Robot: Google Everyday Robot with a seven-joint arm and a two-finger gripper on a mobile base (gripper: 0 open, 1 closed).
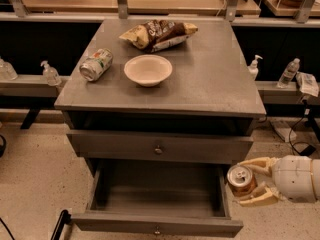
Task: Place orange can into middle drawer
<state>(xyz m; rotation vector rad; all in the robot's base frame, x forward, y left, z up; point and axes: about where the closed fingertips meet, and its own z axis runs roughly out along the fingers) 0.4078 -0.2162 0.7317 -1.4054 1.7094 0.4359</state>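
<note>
My gripper should move the orange can inward over the drawer's bottom (190, 197) before lowering it, because the can hangs outside the side of the open middle drawer (226, 204).
The orange can (242, 180) is held tilted, its silver top towards the camera, in my gripper (250, 182), which is shut on it. The gripper comes in from the right and hangs above the right wall of the open middle drawer (157, 223), the lowest one of the grey cabinet (210, 79). The drawer is pulled far out and its inside looks empty. Its small round knob (157, 230) shows at the front. The knobbed drawer front above it (159, 147) is shut.
On the cabinet top lie a green-and-white can (96, 64) on its side, a white bowl (148, 69) and a chip bag (159, 34). Sanitiser and water bottles (289, 72) stand on ledges to both sides. A black bar (59, 223) lies by the drawer's left front corner.
</note>
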